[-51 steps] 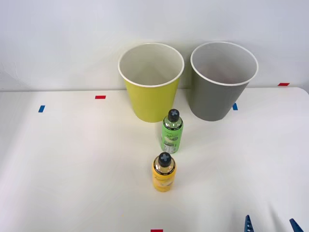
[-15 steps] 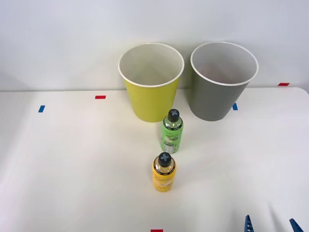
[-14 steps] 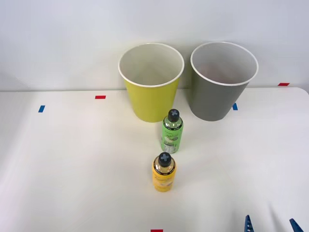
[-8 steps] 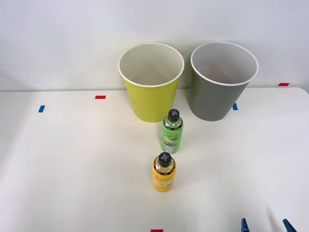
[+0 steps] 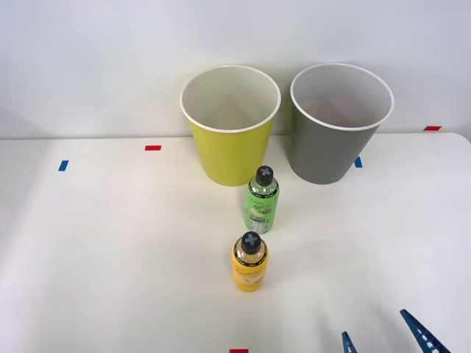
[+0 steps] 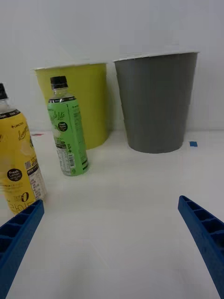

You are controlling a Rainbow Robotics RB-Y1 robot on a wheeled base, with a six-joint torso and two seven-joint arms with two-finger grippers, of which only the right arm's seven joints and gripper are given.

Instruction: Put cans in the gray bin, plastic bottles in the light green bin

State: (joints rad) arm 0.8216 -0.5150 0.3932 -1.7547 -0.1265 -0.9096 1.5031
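Observation:
The yellow bottle (image 5: 250, 263) will tip over and lean inside when I drop it, because the light green bin's opening (image 5: 230, 98) is much wider than the bottle.
Two plastic bottles stand upright mid-table: a yellow one (image 5: 250, 263) (image 6: 17, 163) nearer me and a green one (image 5: 262, 201) (image 6: 68, 128) just behind it. Behind them stand the light green bin (image 5: 230, 126) (image 6: 81, 103) and, to its right, the gray bin (image 5: 339, 123) (image 6: 156, 100), both showing whitish insides. My right gripper (image 5: 383, 337) (image 6: 112, 243) is low at the front right of the table, open, with nothing between its blue ribbed fingers (image 6: 205, 238). It is well short of the bottles and to their right. No cans show.
The white table (image 5: 110, 243) carries small red tape marks (image 5: 153, 148) and blue tape marks (image 5: 63, 165) near its back edge, plus a red one (image 5: 238, 351) at the front. A plain white wall rises right behind the bins.
The blue fingertips at the front right have risen further into the front view and shifted left. Bottles and bins have not moved.

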